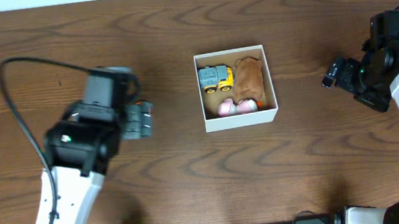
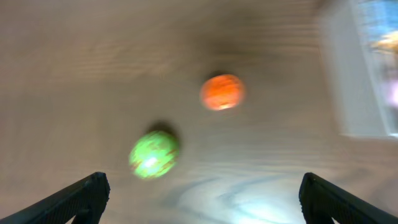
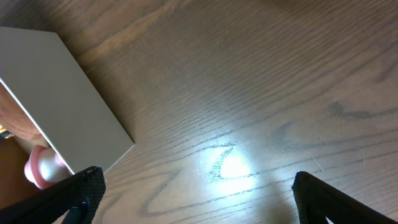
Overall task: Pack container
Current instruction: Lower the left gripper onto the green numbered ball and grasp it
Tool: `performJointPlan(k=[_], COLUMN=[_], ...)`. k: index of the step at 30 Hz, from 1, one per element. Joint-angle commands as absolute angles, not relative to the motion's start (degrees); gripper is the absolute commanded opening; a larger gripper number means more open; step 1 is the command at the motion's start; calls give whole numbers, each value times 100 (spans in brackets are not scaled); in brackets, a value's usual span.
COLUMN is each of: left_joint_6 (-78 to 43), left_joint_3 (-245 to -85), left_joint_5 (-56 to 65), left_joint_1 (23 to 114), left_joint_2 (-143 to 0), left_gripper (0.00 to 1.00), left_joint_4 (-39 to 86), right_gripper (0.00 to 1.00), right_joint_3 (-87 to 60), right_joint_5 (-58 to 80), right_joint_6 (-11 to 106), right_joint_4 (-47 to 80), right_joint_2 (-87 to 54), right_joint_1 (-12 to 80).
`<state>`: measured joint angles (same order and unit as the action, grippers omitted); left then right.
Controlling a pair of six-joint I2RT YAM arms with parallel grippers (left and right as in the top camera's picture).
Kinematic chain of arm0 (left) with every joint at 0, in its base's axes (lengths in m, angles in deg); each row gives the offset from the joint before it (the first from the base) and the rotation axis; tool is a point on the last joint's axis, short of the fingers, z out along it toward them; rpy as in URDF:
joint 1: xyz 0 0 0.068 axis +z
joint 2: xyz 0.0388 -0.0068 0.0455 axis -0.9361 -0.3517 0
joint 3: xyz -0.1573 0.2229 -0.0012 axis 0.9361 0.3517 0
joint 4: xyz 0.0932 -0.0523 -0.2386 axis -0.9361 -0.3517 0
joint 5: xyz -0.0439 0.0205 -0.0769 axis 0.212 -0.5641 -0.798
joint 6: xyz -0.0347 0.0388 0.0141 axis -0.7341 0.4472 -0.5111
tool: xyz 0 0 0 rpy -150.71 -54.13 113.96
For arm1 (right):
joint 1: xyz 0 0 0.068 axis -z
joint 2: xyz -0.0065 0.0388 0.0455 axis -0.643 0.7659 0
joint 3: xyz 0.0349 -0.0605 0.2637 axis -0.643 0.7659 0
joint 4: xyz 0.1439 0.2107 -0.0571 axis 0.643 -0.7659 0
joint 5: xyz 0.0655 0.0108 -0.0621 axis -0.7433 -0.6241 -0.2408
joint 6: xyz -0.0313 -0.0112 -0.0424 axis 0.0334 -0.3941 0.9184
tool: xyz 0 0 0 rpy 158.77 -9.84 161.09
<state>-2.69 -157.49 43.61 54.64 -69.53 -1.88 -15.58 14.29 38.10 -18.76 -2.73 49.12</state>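
I keep my left gripper moving, fingers wide apart, toward the green ball (image 2: pixel 154 154), which lies clear of the orange ball (image 2: pixel 222 92), until they can close around its sides.
The container (image 1: pixel 241 117), a small white box with a tan inside, sits mid-table. It holds a grey-and-yellow toy truck (image 1: pixel 215 79), a brown plush toy (image 1: pixel 250 78) and pink toys (image 1: pixel 235 108). My left gripper (image 1: pixel 141 121) is open and empty, left of the box. The blurred left wrist view shows its fingers (image 2: pixel 203 182) wide apart above the table, with an orange ball (image 2: pixel 222 91) and a green ball (image 2: pixel 153 154) ahead and the box wall (image 2: pixel 348 81) at right. Only a bit of the orange ball shows by the left gripper in the overhead view; the green ball does not show. My right gripper (image 1: pixel 329 78) (image 3: pixel 198 177) is open and empty, right of the box (image 3: pixel 62 106).
The table is dark wood (image 1: pixel 193 188). A black cable (image 1: pixel 13 95) loops from the left arm over the left side of the table. A pink toy (image 3: pixel 37 168) peeks over the box wall in the right wrist view.
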Motion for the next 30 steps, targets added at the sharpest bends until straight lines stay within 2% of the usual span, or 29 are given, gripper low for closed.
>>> performJointPlan(k=[1, 6, 11, 21, 28, 30], left_joint_6=[-700, -700, -697, -479, -409, -370], left_joint_3=[-15454, -15244, -15244, -15244, -15244, -15244], left_joint_5=[4469, 4156, 3483, 3218, 3218, 3221], left_joint_1=[6214, 7134, 7595, 7715, 7715, 7715], left_joint_2=[-7205, -8009, -9076, -10313, -10422, -10422], left_gripper=[98, 98, 99, 99, 56, 51], left_joint_4=[-188, -50, -24, 405, 485, 488], right_gripper=[99, 99, 99, 99, 99, 99], right_joint_3=[-1552, -1552, -1552, -1552, -1552, -1552], right_joint_5=[1389, 1389, 1389, 1394, 1394, 1391], right_joint_6=[3806, 3808, 3806, 3808, 3808, 3808], right_joint_4=[-1869, -1874, -1871, -1867, -1869, -1867], right_joint_2=[-249, -249, -249, -249, -249, -249], right_joint_1=[4949, 4947, 4947, 4949, 4949, 4949])
